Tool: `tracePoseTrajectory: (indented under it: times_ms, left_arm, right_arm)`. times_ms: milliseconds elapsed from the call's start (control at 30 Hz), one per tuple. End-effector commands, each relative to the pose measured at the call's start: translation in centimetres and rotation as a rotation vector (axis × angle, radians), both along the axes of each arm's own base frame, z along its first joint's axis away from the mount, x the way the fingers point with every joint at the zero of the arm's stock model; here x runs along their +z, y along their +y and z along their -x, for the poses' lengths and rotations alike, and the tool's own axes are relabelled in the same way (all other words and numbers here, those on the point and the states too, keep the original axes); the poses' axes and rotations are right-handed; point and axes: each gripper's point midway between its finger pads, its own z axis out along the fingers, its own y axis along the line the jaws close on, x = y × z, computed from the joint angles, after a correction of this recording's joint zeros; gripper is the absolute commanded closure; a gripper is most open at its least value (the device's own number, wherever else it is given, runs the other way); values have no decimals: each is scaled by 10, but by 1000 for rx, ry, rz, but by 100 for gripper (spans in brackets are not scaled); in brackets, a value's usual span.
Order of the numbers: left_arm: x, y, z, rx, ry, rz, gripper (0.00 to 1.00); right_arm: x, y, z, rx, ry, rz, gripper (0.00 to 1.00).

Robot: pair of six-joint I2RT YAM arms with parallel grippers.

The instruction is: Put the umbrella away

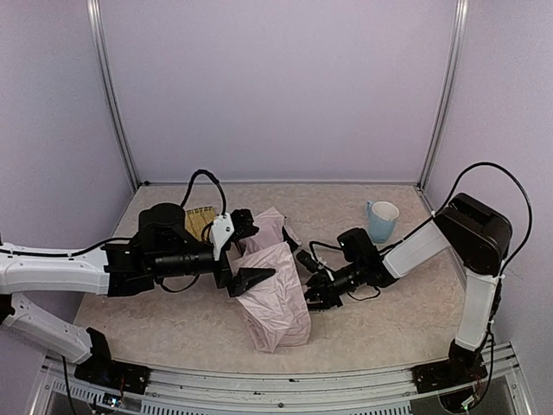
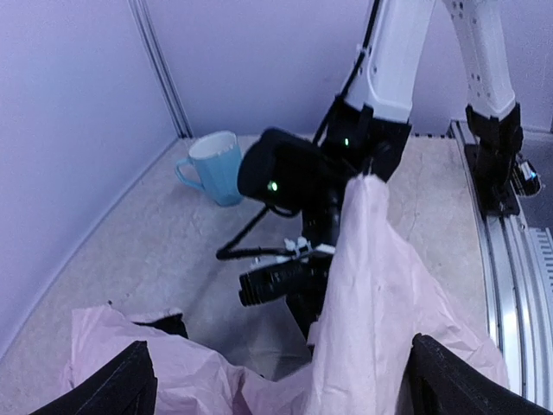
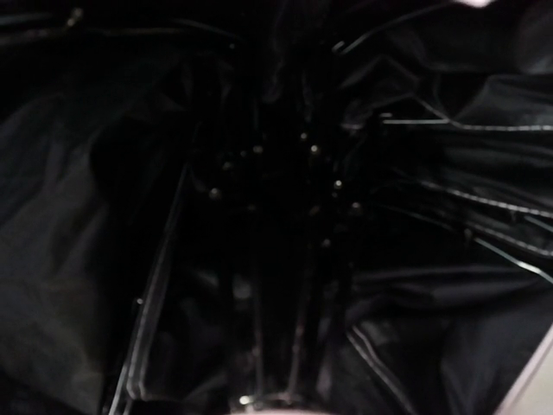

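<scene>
The robot's right gripper is inside the umbrella against the black lining and ribs (image 3: 285,181), so it should move back out and push the puffed pink fabric (image 1: 278,307) down from above.
The umbrella (image 1: 275,298) lies half folded in the middle of the table, pale pink fabric outward. My left gripper (image 1: 239,258) is open wide over its left side. In the left wrist view its fingertips (image 2: 112,385) stand far apart with pink fabric (image 2: 380,285) between them. My right gripper (image 1: 315,290) is pressed into the umbrella's right end. The right wrist view is filled by black lining (image 3: 449,199) and thin ribs, with a pale bit of handle (image 3: 259,410) at the bottom edge where the jaws are. The fingers themselves are lost in the dark.
A woven bamboo tray (image 1: 200,220) lies behind my left wrist. A pale blue mug (image 1: 381,220) stands at the back right and also shows in the left wrist view (image 2: 216,167). Enclosure walls and metal posts ring the table.
</scene>
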Motion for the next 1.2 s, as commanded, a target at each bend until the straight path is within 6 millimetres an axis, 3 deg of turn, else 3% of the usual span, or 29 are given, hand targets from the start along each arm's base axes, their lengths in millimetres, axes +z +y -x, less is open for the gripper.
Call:
tracePoseTrajectory:
  times_ms: [0,67,100,233,300,367,433,533,667,733,800,867,1067,1167]
  left_arm:
    - [-28,-22,-1,-62,92,-99,1]
    - [-35,-32,-1,-95,111,-110,3]
    - [-38,-35,-7,-79,118,-117,9]
    - [-38,-35,-58,68,196,-75,79]
    - [-48,-26,-95,178,230,-69,93]
    - [-81,-15,-126,258,281,-124,98]
    - [-122,-9,-144,301,363,-197,100]
    - [-192,-7,-142,297,482,-315,100]
    - [-244,-3,-133,291,565,-394,100]
    - [-264,0,-130,290,587,-431,100]
    - [-280,3,-124,279,612,-471,100]
    - [-292,4,-118,260,630,-504,100]
    - [-307,14,-103,218,624,-564,100]
    - [-311,16,-99,197,611,-583,100]
  right_arm:
    - [-37,-17,6,-74,147,163,100]
    - [-35,-17,7,-71,143,160,100]
    - [-34,-17,9,-67,141,157,100]
    - [-30,-13,23,-15,134,148,100]
    - [-26,-12,32,19,137,128,100]
    - [-18,-12,39,41,133,101,100]
    - [-12,-13,41,38,121,83,100]
    - [-11,-14,40,21,118,79,100]
    - [-12,-13,37,-7,130,83,100]
    - [-13,-12,32,-34,125,93,100]
    - [-16,-14,24,-88,117,129,91]
    - [-14,-16,18,-138,112,153,78]
    - [1,-36,0,-334,60,249,26]
    - [11,-57,-21,-493,-22,341,19]
